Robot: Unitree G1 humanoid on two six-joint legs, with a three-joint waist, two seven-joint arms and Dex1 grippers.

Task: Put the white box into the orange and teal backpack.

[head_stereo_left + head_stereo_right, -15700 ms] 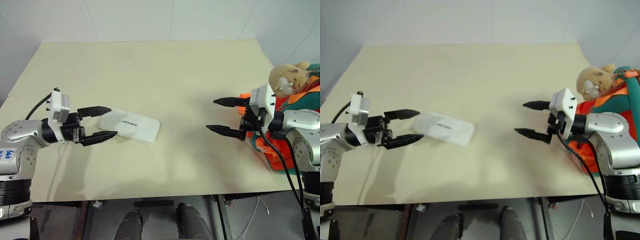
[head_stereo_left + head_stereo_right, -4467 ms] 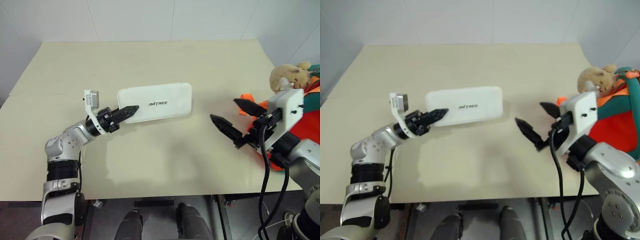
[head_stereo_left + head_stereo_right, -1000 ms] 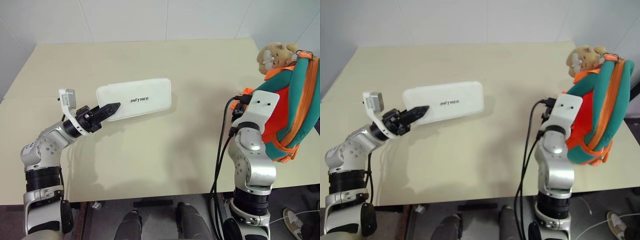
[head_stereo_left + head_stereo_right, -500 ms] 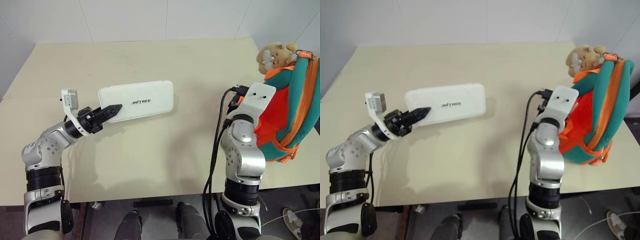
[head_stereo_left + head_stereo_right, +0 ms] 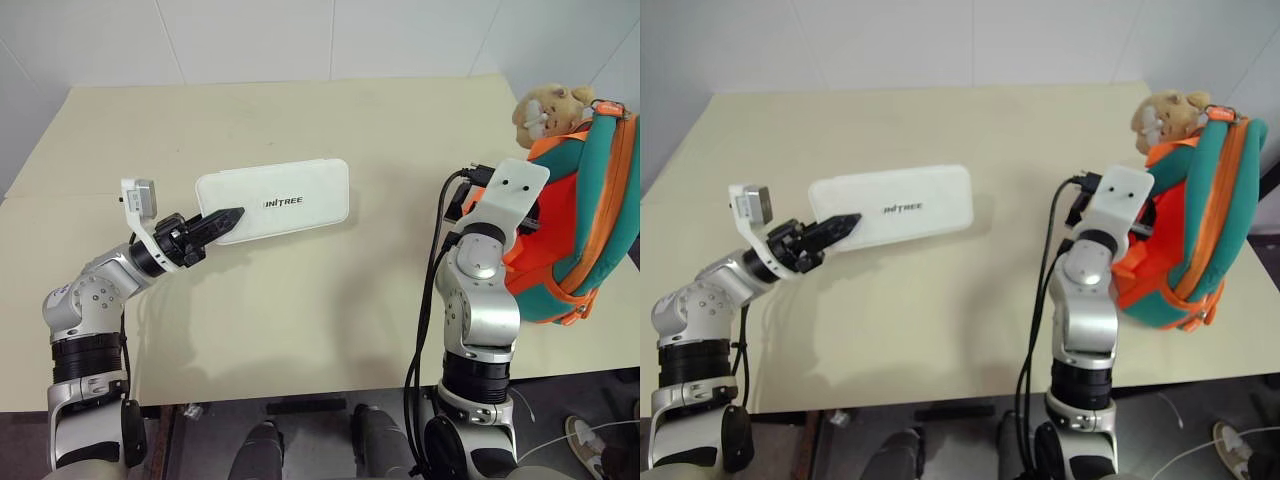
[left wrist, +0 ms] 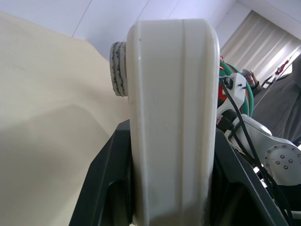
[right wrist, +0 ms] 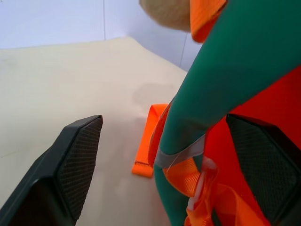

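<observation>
The backpack is standing at the table's edge, a long way from the white box, so next my right gripper takes hold of the teal edge and swings the backpack nearer first.
The white box hangs level above the table, my left gripper shut on its left end; in the left wrist view the box stands edge-on between the black fingers. The orange and teal backpack stands upright at the table's right edge. My right gripper is open against its left side, with the teal edge of the backpack between the widely spread fingers.
A tan plush bear sits on top of the backpack. An orange strap lies on the beige table beside it. Black cables run down my right arm.
My right arm has drawn its elbow inward and its wrist has swung round to point the gripper toward the back, beside the backpack. The left gripper and the box have stayed in place.
</observation>
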